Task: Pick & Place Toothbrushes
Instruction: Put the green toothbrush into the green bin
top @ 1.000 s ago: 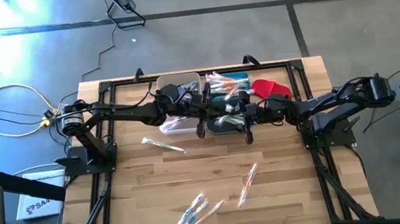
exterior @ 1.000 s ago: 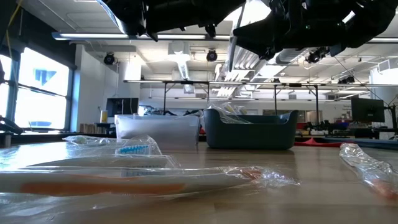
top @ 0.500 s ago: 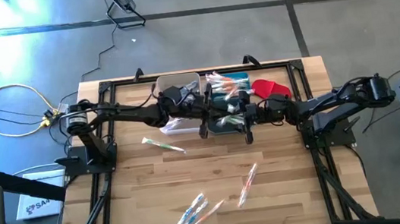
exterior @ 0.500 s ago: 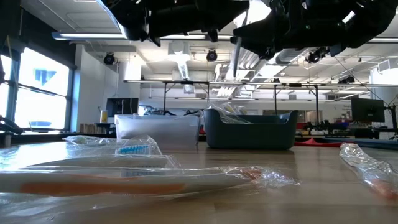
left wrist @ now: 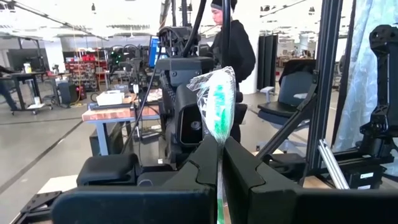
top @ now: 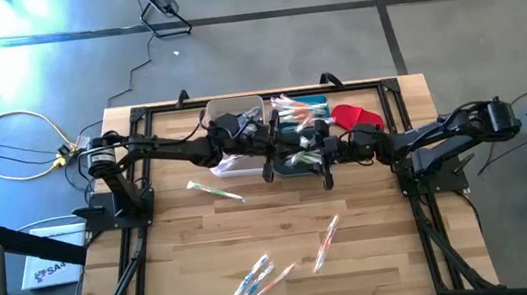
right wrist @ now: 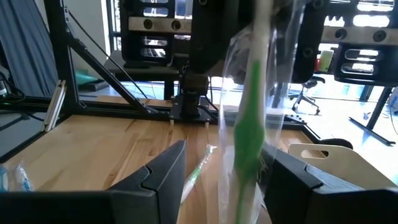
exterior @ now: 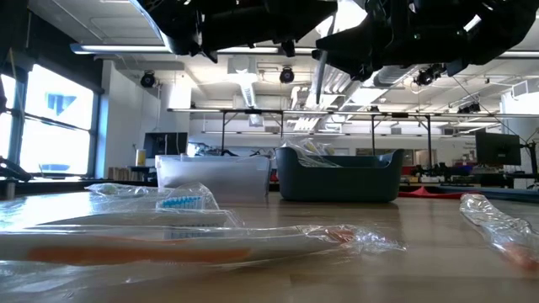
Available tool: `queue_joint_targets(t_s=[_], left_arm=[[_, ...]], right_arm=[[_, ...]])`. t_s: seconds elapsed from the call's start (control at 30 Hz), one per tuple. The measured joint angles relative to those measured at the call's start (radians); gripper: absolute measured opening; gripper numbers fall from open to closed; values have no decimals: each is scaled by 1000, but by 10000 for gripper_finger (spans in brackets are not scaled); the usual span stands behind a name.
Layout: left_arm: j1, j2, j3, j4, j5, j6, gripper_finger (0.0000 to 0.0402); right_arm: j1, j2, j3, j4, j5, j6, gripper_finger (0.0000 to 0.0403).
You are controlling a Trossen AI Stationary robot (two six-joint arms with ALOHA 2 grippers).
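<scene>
My right gripper needs to line up with the middle of the handle [right wrist: 245, 167] and take over the toothbrush, because my left gripper holds the green toothbrush off-centre [right wrist: 250, 121] between my right gripper's fingers.
My left gripper [left wrist: 221, 146] is shut on a green toothbrush [left wrist: 217, 102] in a clear wrapper, held high over the dark bin [top: 314, 104]. My right gripper [right wrist: 227, 152] faces it, open. Its fingers stand on either side of the same toothbrush [right wrist: 250, 137], and I see no touch. In the high view the left gripper [top: 280, 156] and the right gripper [top: 320, 156] meet at the table's middle. The dark bin holds more toothbrushes [top: 294, 111]. Loose wrapped ones lie flat on the table [top: 214, 190], [top: 326, 244], [top: 255, 282]. My left gripper pinches the wrapped toothbrush's handle [left wrist: 219, 180] between its two fingers. The fingers come almost level from the table's left side and lie across the handle. The toothbrush stands upright and clear of the table, its green head [left wrist: 217, 99] above the fingers [left wrist: 202, 158].
A white bin [top: 234, 111] stands left of the dark bin at the table's far side. A red cloth [top: 357, 115] lies to the dark bin's right. A wrapped toothbrush [exterior: 168, 240] lies close in front of the low camera. A person [left wrist: 233, 43] stands beyond the table.
My left gripper has brought the toothbrush very slightly toward the right gripper and now holds still. The toothbrush stays upright in the shut fingers.
</scene>
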Motion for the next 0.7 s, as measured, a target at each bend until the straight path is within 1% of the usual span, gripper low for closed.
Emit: queue_joint_targets(t_s=[0.53,0.6,0.7], left_arm=[[0,0,0,-1,2,0,0],[0,0,0,-1,2,0,0],[0,0,0,-1,2,0,0]], right_arm=[[0,0,0,0,3,-6,176],[0,0,0,0,3,-6,171],[0,0,0,0,3,-7,153]])
